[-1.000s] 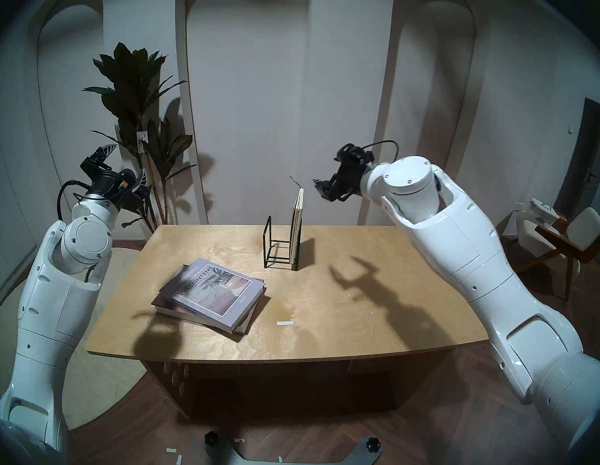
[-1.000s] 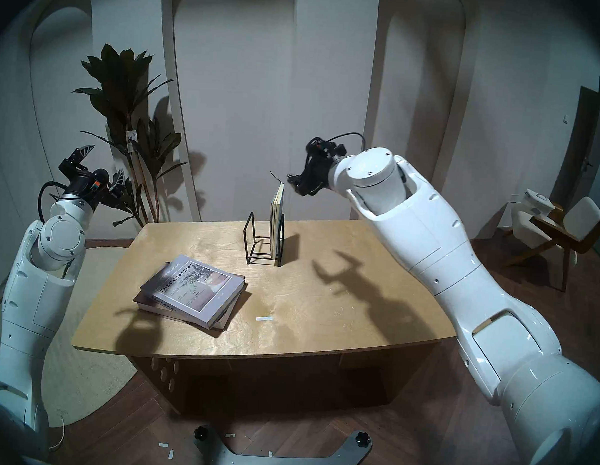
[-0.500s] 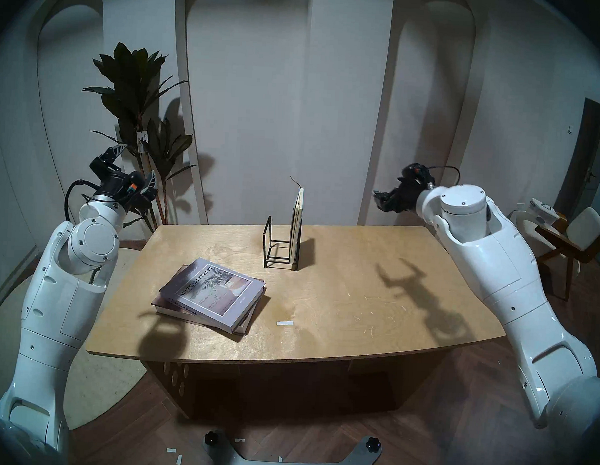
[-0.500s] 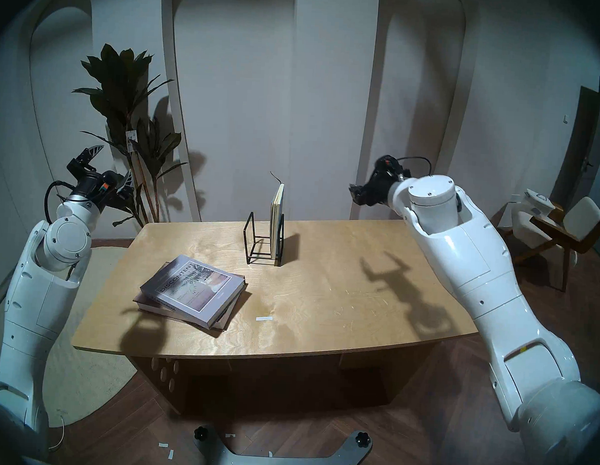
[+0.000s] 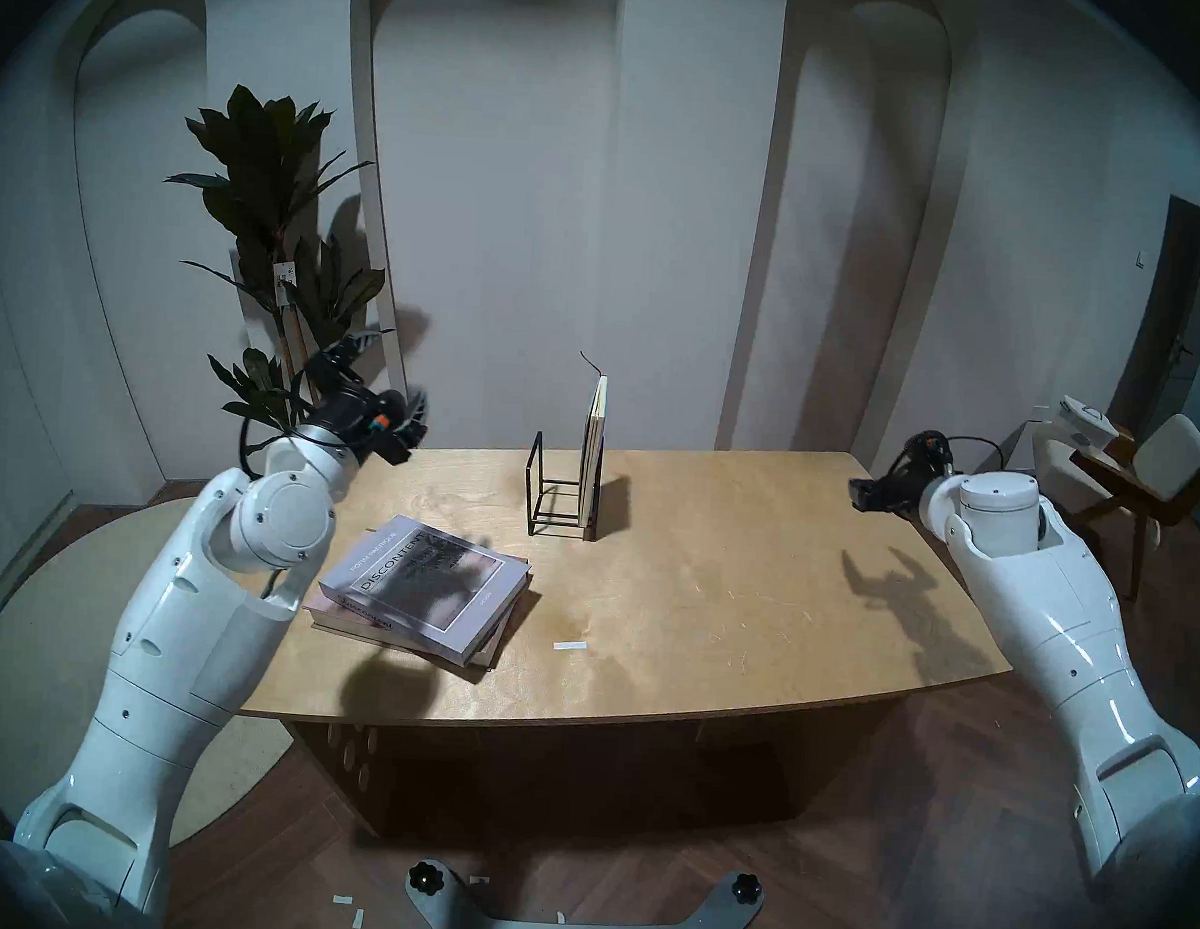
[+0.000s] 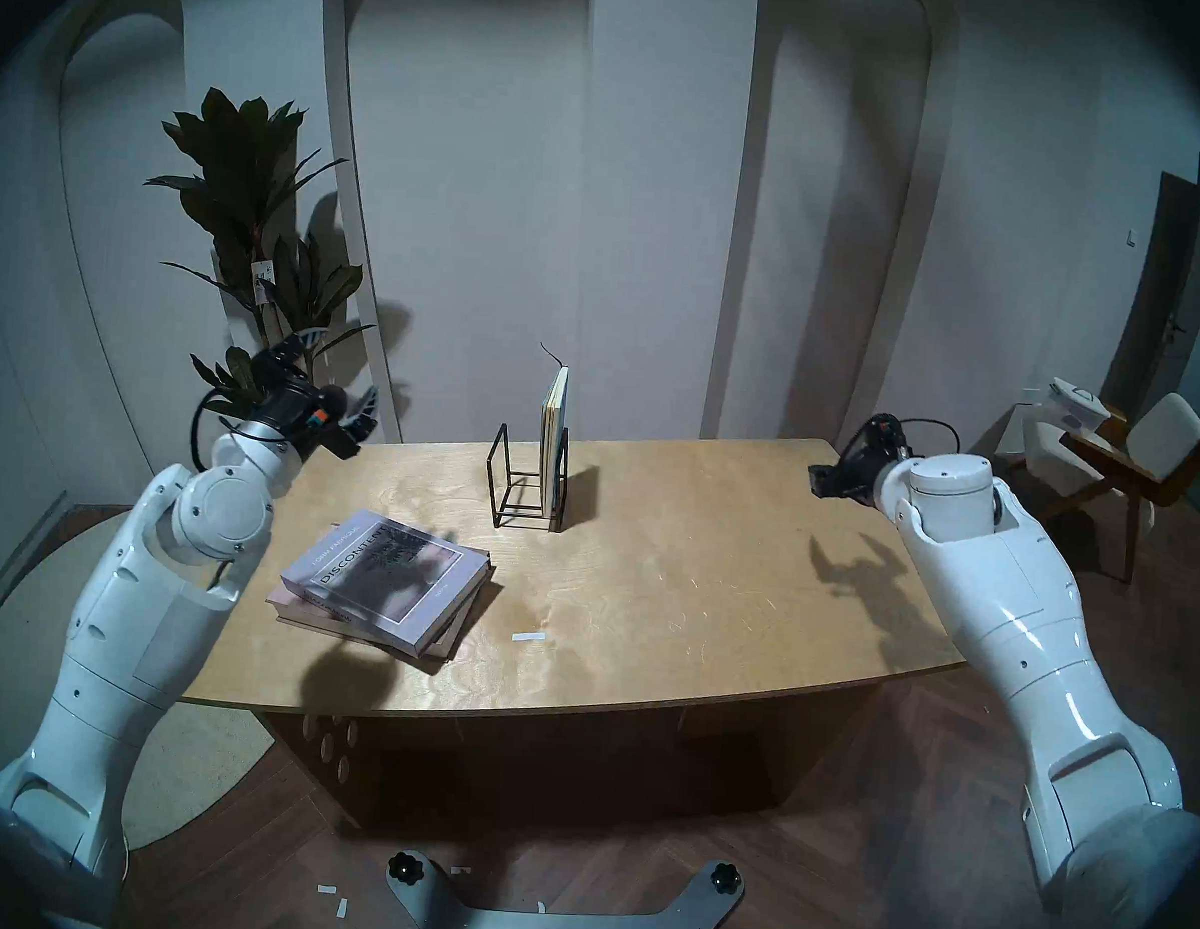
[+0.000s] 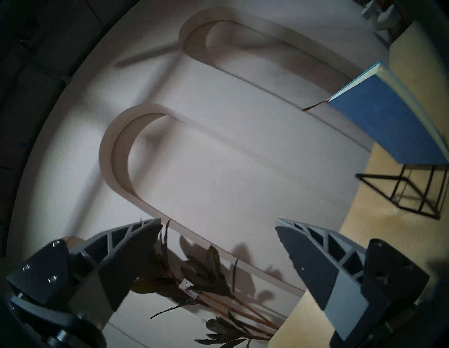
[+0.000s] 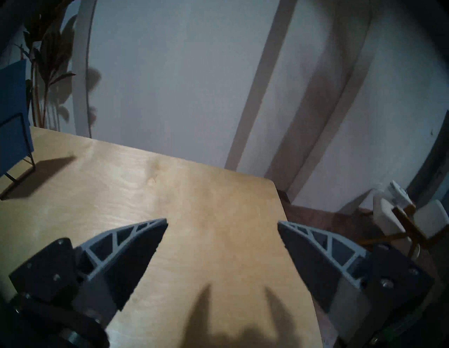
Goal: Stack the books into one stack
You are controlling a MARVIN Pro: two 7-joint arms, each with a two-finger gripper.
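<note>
The thin blue book (image 5: pixel 595 431) should slide out and leave the black wire rack standing when I lift the book, because the rack's top (image 5: pixel 536 443) is open.
The lavender-grey "DISCONTENT" book (image 5: pixel 431 587) lies flat on the bigger brown book (image 5: pixel 329 606), left of the table's middle, as a stack of two. The thin blue book (image 5: pixel 596 425) stands upright in a black wire rack (image 5: pixel 547 499) at the back; it also shows in the left wrist view as the blue book (image 7: pixel 386 116). My left gripper (image 5: pixel 387 373) hangs open and empty over the back left corner, away from the books. My right gripper (image 5: pixel 859 491) is open and empty at the table's back right edge, its fingers (image 8: pixel 136 245) wide apart over bare wood.
A wooden table (image 5: pixel 715 598) bears a small white tape strip (image 5: pixel 569 645) near its middle. A tall potted plant (image 5: pixel 276 228) stands behind the back left corner, close to my left gripper. A chair (image 5: pixel 1138 468) stands off to the right.
My right arm drew back from beside the upright blue book, rightward and down to the table's right edge. My left arm swung inward over the back left corner. Both grippers stayed open.
</note>
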